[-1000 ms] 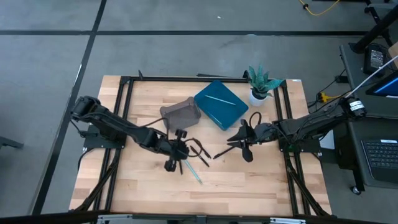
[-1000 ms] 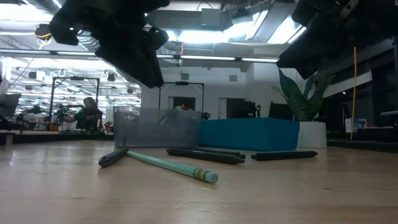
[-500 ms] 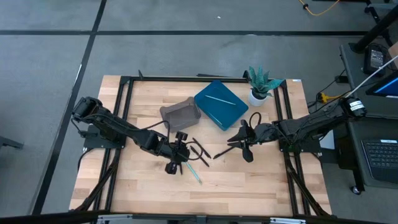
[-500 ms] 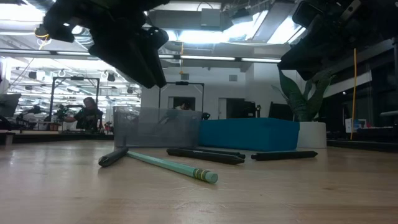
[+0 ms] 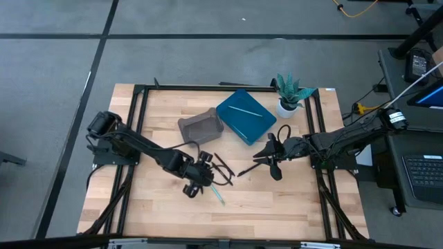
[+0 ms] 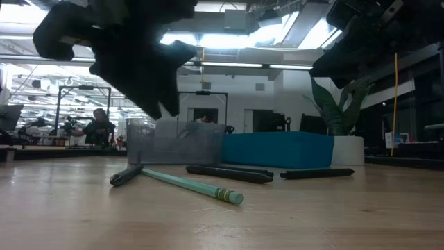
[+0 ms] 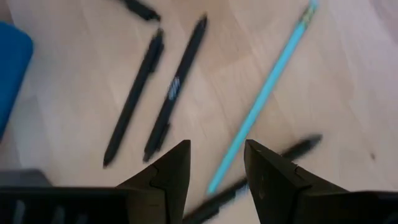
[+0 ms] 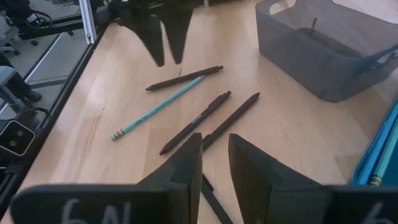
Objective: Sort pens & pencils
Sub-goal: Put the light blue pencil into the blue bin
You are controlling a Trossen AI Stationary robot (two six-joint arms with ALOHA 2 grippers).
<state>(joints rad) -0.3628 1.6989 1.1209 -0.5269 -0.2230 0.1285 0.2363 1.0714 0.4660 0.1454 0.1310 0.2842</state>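
The light blue stick [image 7: 266, 90] runs between my open fingers, and its body [image 7: 245, 129] is free past the black stick. My left gripper should go on down before it closes there.
Several black sticks [image 5: 223, 166] and one light blue stick [image 5: 217, 191] lie flat on the wooden table. My left gripper [image 5: 202, 177] hovers open above them. In its wrist view, its fingers [image 7: 217, 149] stand over the blue stick [image 7: 264, 93] and a black one [image 7: 298, 147], touching neither. Two more black sticks [image 7: 155, 99] lie side by side beyond. My right gripper [image 5: 257, 160] waits to the right, raised and slightly open [image 8: 214, 143], with a black stick [image 5: 243, 170] lying just off its tips. Another light blue stick [image 5: 243, 109] rests on the blue box.
A grey bin [image 5: 201, 124] stands behind the sticks, and a blue box [image 5: 256, 124] stands to its right. A potted plant [image 5: 289, 93] sits at the far right corner. Bare wood lies toward the near edge [image 5: 263, 207]. A person [image 6: 100, 125] sits in the room behind.
My left gripper has shifted a little toward the near edge and the right, and has turned about its wrist over the sticks. The sticks and my right gripper have stayed in place.
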